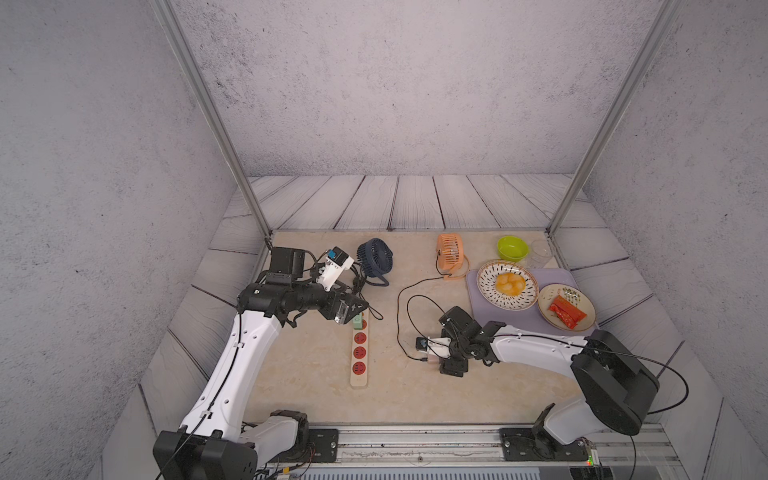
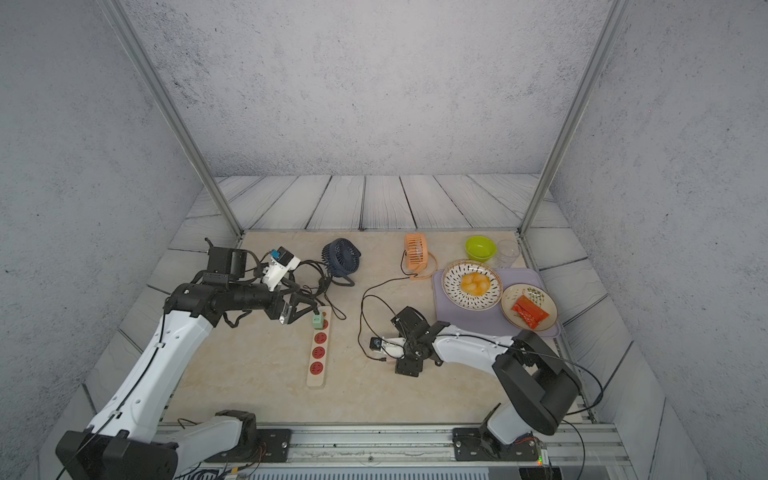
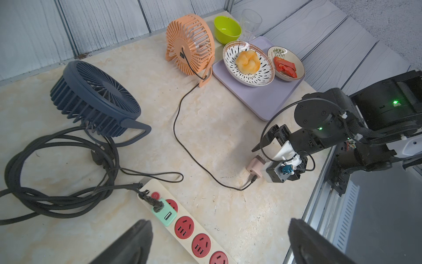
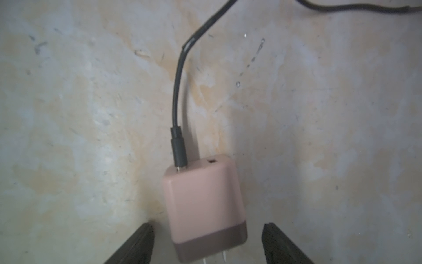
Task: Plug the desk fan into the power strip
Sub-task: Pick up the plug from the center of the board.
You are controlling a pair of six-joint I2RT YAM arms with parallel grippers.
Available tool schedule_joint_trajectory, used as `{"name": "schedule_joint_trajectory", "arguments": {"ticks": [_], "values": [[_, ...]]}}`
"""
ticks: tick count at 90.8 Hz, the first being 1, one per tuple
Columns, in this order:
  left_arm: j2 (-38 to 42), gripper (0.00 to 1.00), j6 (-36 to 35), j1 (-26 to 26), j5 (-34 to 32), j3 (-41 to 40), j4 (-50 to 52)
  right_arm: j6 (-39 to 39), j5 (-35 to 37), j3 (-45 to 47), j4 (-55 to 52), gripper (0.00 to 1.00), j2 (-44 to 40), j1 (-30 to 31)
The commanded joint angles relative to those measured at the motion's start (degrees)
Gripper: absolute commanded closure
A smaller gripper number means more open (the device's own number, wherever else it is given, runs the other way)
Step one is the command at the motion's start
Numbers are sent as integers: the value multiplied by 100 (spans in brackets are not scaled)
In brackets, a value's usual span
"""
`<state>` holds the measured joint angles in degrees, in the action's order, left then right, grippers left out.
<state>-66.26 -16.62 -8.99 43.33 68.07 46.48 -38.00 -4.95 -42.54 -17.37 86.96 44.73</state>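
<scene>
Next, I lift the plug and hold out its cable end (image 4: 197, 166) to my left gripper, because the pink adapter plug's pins (image 4: 214, 257) point back at my right gripper.
The orange desk fan (image 1: 450, 249) (image 3: 189, 38) stands at the back of the table. Its thin black cable runs to a pink adapter plug (image 4: 203, 205) (image 3: 255, 165), which lies on its side on the tabletop. My right gripper (image 4: 207, 226) is open, one finger on each side of the plug and neither touching it. The cream power strip (image 1: 359, 353) (image 3: 194, 235) lies left of centre, with a green adapter (image 3: 164, 211) in its far red socket. My left gripper (image 3: 218, 221) (image 1: 353, 309) hangs wide open and holding nothing above that far end.
A dark blue fan (image 1: 375, 257) stands back left, beside a coil of thick black cord (image 3: 45, 182). At back right a lilac tray (image 1: 476, 295) holds a patterned plate (image 1: 482, 286); a small plate (image 1: 582, 297), a green bowl (image 1: 513, 248) and a clear glass (image 1: 540, 251) are nearby.
</scene>
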Motion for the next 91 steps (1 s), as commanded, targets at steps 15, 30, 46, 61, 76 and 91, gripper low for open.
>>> {"name": "schedule_joint_trajectory", "arguments": {"ticks": [15,30,46,61,76,91], "values": [[47,0,-5,54,114,-66,-67,-349,-193,3,-187,22,181,19],[1,0,31,56,95,-40,-103,-538,-409,38,-337,41,79,52],[8,1,27,70,111,-48,-89,-544,-442,-36,-460,54,126,55],[67,0,19,102,127,-89,-90,-454,-340,-69,-426,52,163,69],[91,0,30,125,170,-113,-129,-428,-293,-61,-373,40,165,84],[85,1,10,142,189,-127,-120,-416,-293,-76,-408,40,176,99]]}}
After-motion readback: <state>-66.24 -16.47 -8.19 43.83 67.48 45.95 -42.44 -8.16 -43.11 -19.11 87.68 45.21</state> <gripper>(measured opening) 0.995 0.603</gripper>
